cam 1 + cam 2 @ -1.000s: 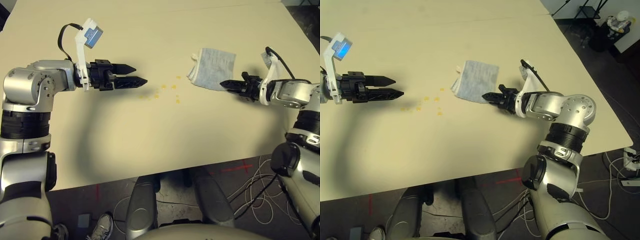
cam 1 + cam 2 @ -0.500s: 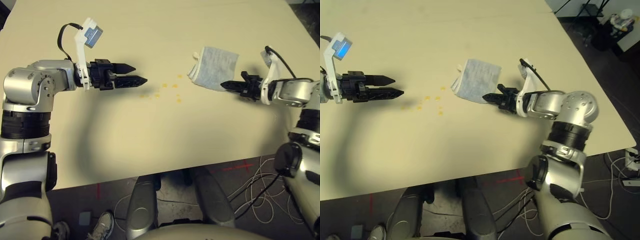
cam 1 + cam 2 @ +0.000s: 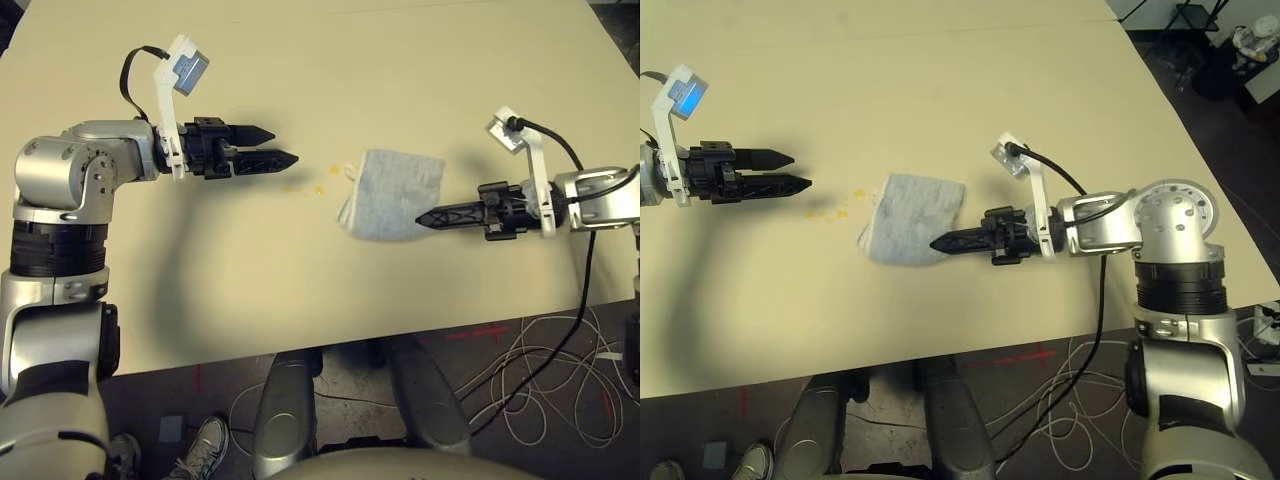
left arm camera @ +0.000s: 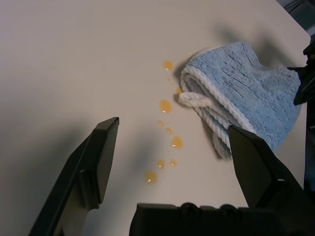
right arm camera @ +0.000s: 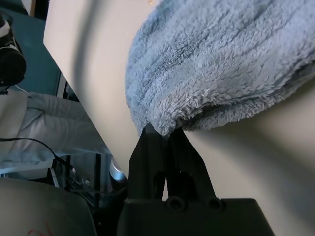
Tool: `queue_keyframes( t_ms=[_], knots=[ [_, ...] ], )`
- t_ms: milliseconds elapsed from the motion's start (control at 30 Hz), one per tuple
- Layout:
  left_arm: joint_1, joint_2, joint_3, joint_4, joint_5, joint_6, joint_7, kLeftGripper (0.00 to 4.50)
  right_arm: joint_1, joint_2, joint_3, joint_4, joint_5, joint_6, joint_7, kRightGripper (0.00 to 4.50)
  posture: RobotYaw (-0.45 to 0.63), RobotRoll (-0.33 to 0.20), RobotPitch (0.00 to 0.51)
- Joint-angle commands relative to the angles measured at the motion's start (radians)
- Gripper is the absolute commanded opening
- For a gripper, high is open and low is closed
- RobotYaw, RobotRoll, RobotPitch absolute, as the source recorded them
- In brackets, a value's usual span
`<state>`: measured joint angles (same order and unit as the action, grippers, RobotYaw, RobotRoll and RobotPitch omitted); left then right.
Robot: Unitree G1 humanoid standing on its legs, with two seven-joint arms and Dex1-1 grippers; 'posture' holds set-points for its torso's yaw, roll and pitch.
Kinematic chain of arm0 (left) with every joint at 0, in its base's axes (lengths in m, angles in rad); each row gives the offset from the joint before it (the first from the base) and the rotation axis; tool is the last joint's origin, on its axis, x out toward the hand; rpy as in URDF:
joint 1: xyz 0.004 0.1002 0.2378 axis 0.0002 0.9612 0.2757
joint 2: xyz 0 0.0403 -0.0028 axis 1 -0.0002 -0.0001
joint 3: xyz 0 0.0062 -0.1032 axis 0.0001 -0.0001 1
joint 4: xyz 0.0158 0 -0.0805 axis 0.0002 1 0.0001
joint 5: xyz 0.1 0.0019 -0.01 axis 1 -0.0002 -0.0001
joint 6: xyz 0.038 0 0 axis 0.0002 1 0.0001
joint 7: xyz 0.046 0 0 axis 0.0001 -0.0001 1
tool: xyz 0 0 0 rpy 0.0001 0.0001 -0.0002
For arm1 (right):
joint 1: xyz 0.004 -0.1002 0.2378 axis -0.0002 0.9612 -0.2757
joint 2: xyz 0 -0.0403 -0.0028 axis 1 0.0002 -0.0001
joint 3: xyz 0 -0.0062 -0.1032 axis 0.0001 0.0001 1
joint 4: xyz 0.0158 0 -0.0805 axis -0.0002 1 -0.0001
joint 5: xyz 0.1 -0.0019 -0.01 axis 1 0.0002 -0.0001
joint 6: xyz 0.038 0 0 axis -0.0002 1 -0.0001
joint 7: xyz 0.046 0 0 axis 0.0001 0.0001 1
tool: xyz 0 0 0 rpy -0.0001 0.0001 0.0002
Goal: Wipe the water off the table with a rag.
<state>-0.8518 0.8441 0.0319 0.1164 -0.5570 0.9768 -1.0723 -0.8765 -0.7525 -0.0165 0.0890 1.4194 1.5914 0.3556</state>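
Note:
I should wipe the rag with my right gripper across the drops (image 3: 319,190) toward my left gripper, because the drops of water are uncovered past the rag's hemmed edge (image 3: 346,213).
The light grey-blue rag (image 3: 388,195) lies on the beige table (image 3: 300,60) near its middle. My right gripper (image 3: 420,218) is shut on the rag's near right edge, its fingers low over the tabletop; the right wrist view shows the fingertips (image 5: 156,135) pinching the terry cloth (image 5: 221,64). Small yellow-orange drops of liquid (image 3: 318,188) sit just left of the rag, and the rag's hemmed edge (image 4: 197,98) touches the nearest of them (image 4: 165,105). My left gripper (image 3: 282,146) hovers open left of the drops, pointing at them, with nothing between its fingers.
The table's front edge (image 3: 300,350) runs close below both arms and its right edge (image 3: 1200,150) lies beyond the right arm. Cables (image 3: 540,390) lie on the floor under the front edge. Bare tabletop stretches behind the rag.
My right gripper has pulled the rag to the left across the table, over where some drops lay. Fewer drops show now. The left arm has stayed put.

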Motion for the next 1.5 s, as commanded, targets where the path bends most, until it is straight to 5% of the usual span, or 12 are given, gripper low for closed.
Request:
queue_keyframes(
  t_ms=[33,500,933,1500],
  knots=[
    [0.005,0.001,-0.004,0.003,0.005,-0.01,-0.004,4.5,-0.078,0.075,-0.005,0.017,-0.049,0.001,0.002,0.03,-0.05,0.0,0.37],
    [-0.018,-0.019,-0.018,0.053,0.025,-0.047,-0.007,4.5,-0.276,0.573,-0.05,0.112,-0.225,-0.092,-0.085,0.03,-0.05,0.0,0.369],
    [-0.03,-0.036,-0.02,0.071,0.038,-0.056,0.0,4.5,-0.105,0.314,0.31,0.188,-0.761,-0.334,0.056,0.03,-0.07,0.0,0.375],
    [-0.045,-0.065,-0.023,0.078,0.05,-0.054,0.006,4.5,-0.241,0.34,0.066,0.536,-1.029,-0.73,-0.061,0.03,-0.08,0.0,0.389]
  ],
)
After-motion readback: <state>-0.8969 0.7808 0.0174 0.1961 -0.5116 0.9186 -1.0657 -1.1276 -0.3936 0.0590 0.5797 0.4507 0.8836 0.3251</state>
